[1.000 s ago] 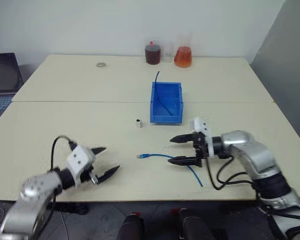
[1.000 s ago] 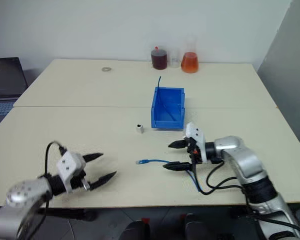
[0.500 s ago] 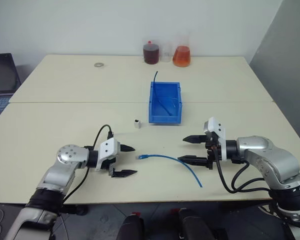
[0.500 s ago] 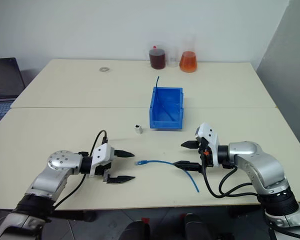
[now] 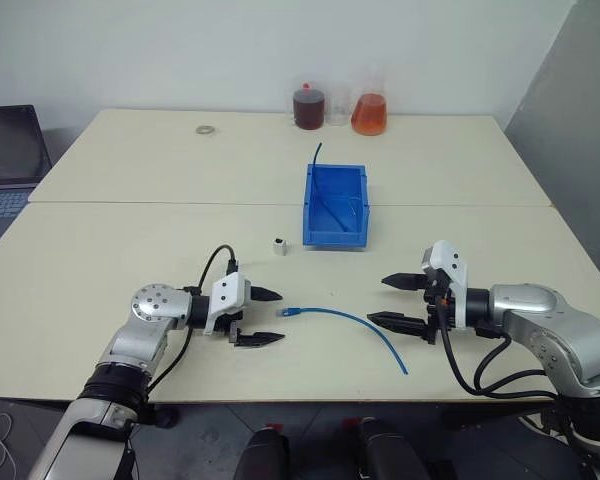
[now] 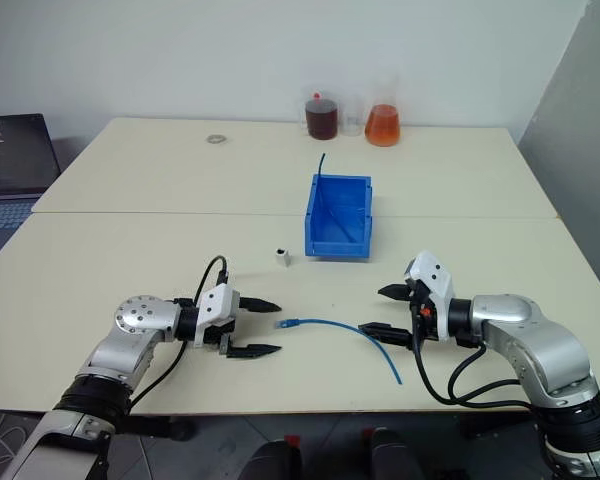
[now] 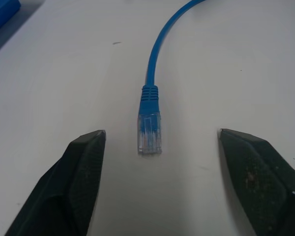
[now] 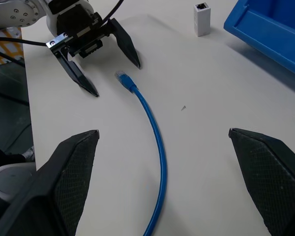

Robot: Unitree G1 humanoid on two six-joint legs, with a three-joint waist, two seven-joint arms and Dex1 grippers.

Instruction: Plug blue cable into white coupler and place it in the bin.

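I expect the blue cable to keep its loose end [image 5: 405,371] out in a springy curve when I lift the plug, because the cable lies in one smooth, even arc [image 5: 358,320].
The blue cable [image 5: 352,324] lies in a curve on the table's front part, and its clear plug [image 7: 149,132] points left. My left gripper [image 5: 280,316] is open, level with the table, with the plug between its fingers [image 7: 81,172] and touching neither. My right gripper [image 5: 377,300] is open at the cable's right half, its lower fingertip close to the cable, and it holds nothing. The white coupler [image 5: 279,246] stands upright just left of the bin [image 5: 334,205], which sits mid-table beyond the cable.
A thin dark-blue cable [image 5: 320,185] sticks out of the bin. At the table's far edge stand a dark-red flask [image 5: 308,106] and an orange flask [image 5: 368,113]; a small ring [image 5: 204,129] lies far left. A laptop [image 5: 5,160] sits off the left side.
My left arm swung in from the front-left corner and brought its open fingers around the plug. My right gripper drew back a little to the right along the cable.
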